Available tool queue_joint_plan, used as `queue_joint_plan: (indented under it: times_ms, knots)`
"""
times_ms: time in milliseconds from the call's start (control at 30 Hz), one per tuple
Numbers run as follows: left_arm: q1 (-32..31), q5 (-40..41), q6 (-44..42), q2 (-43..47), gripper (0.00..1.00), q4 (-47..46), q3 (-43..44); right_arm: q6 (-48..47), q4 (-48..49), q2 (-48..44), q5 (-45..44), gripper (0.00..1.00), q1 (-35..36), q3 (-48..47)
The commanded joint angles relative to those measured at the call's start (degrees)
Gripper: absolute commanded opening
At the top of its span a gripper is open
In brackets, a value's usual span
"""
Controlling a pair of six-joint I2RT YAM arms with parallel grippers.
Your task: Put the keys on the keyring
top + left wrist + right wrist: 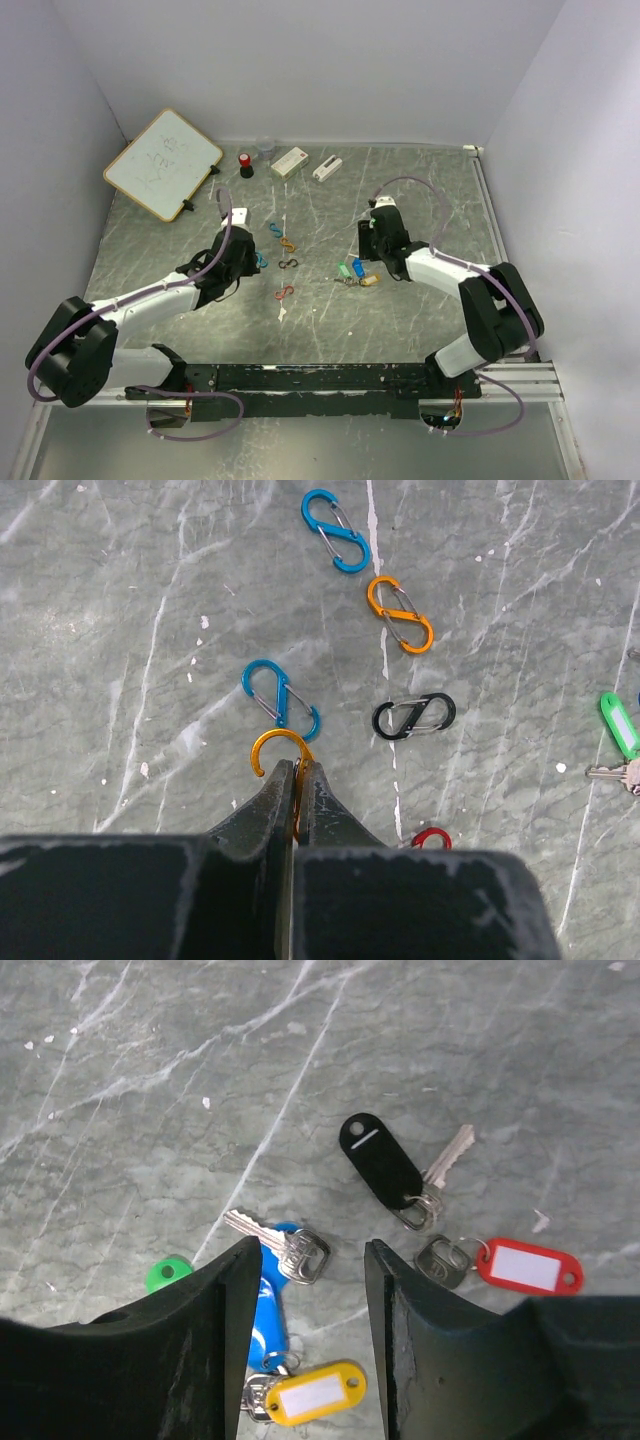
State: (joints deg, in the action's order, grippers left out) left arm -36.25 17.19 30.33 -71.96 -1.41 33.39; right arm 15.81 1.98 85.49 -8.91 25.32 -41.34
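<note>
I should use my right gripper to turn the silver key [264,1234], which lies crosswise between its fingers, more in line with them before closing around the key's head [303,1256].
My left gripper [297,765] is shut on a gold S-shaped clip [278,746], whose open hook sticks out past the fingertips, just above the table. The gripper hides it in the top view [257,258]. My right gripper [312,1247] is open and low over the keys [356,272]. A silver key [290,1248] on a blue tag [265,1320] lies between its fingers. Around it lie a yellow tag [315,1392], a black tag [380,1160], a red tag [528,1266] and a green tag [167,1273], the green one partly hidden by the left finger.
Loose S-clips lie between the arms: two blue [335,532] [281,698], orange [400,615], black [414,716] and red [432,837]. A whiteboard [162,163], a red-topped object [245,163], a clear cup [266,149] and two white boxes [289,161] [326,168] stand at the back.
</note>
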Motion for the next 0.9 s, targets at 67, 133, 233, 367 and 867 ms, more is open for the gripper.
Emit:
queue_joint_plan:
  times_ms: [67,133,233,367,867]
  knots:
    - [-0.55,-0.52,-1.29,-0.28,0.07,-1.23,1.52,-1.82,0.48,3.73,0.11,0.45,2.17,-2.36]
    - [-0.55,-0.53,-1.33,-0.49,0.07,-1.25,1.59,-1.88,0.33,4.61,-0.4,0.45,2.7,-2.64]
    - [-0.61,-0.5,-1.44,-0.88,0.07,-1.31,1.74,-2.05,0.13,5.53,-1.71,0.43,2.72,-2.9]
    - [-0.58,-0.42,-1.46,-1.23,0.07,-1.3,1.7,-2.39,-0.28,6.65,-2.83,0.39,3.84,-3.34]
    - [-0.58,-0.05,-1.58,-1.64,0.07,-1.38,1.42,-2.76,-0.48,7.84,-5.43,0.31,4.56,-3.81]
